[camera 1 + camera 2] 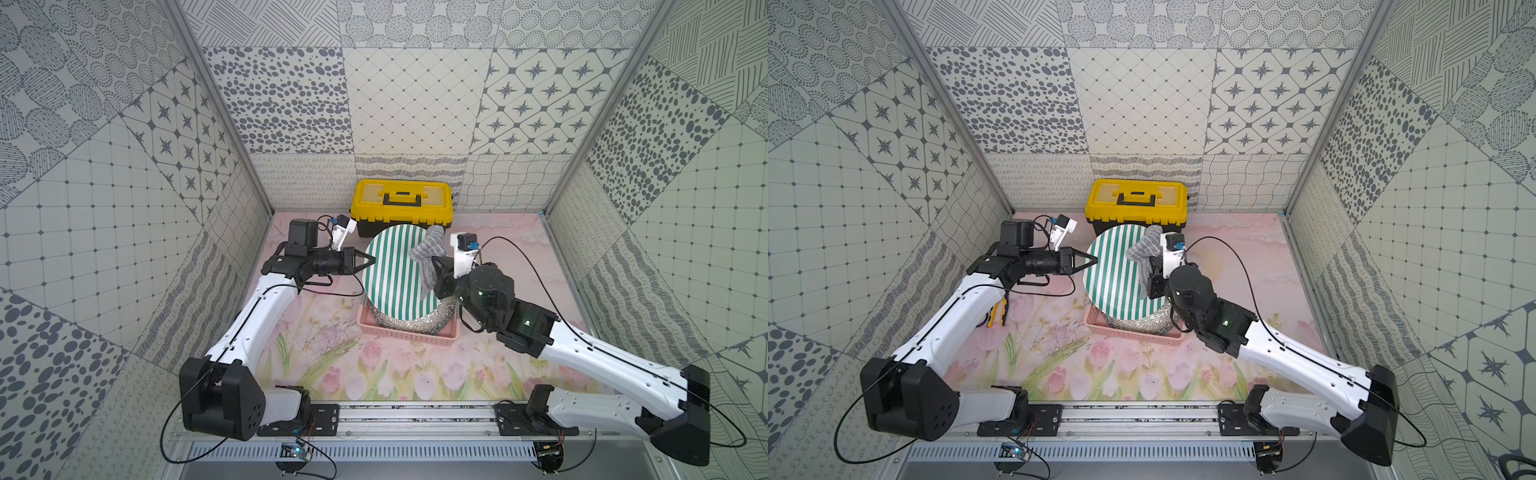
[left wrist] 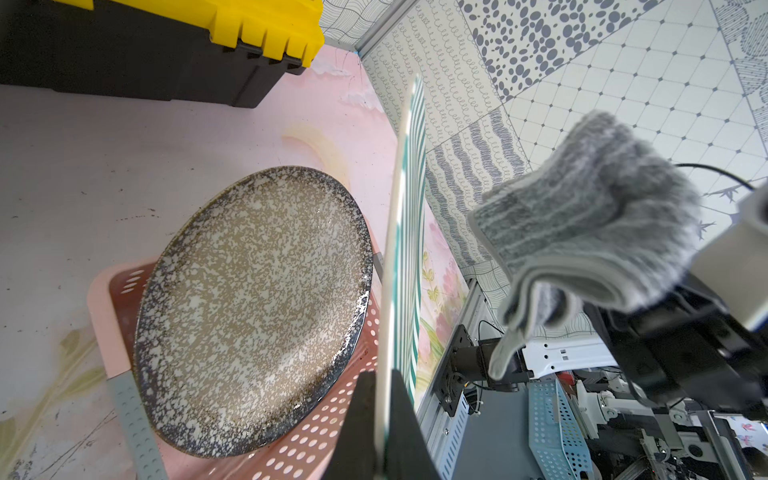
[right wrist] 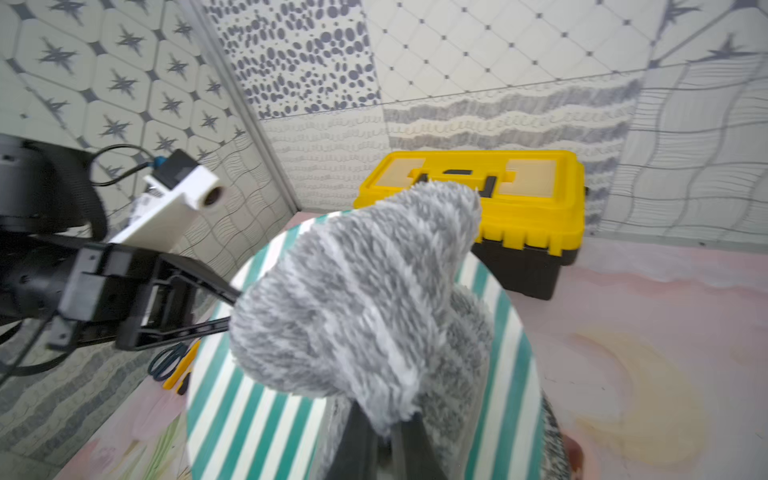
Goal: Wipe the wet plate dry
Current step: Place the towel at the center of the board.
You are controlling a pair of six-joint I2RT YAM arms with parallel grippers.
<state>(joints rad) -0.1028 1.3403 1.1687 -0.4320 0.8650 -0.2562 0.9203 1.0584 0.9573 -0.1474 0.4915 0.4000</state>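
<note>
The grey cloth (image 2: pixel 592 216) is clear of the striped plate, so my right gripper should keep carrying it down to the open mat (image 1: pixel 482 352) beside the pink basket and let it go there.
A round plate with green and white stripes (image 1: pixel 395 278) (image 1: pixel 1113 278) stands nearly upright above a pink basket. My left gripper (image 1: pixel 371 261) (image 1: pixel 1093 261) (image 2: pixel 382 386) is shut on its left rim; in the left wrist view the plate (image 2: pixel 409 208) shows edge-on between the black fingers. A fluffy grey cloth (image 1: pixel 428 249) (image 1: pixel 1144 249) (image 2: pixel 590 220) (image 3: pixel 353 291) is bunched in my right gripper (image 1: pixel 436 264) (image 1: pixel 1152 264) (image 3: pixel 384 432), which is shut on it. The cloth is held in the air in front of the plate's striped face (image 3: pixel 232 415), not touching it.
A speckled brown plate (image 2: pixel 253 307) (image 1: pixel 415 326) leans in the pink basket (image 1: pixel 411 336) (image 2: pixel 324 440) under the striped one. A yellow and black toolbox (image 1: pixel 401 199) (image 3: pixel 532 195) stands behind, at the back wall. A yellow-handled tool (image 1: pixel 994 318) lies on the mat by the left arm.
</note>
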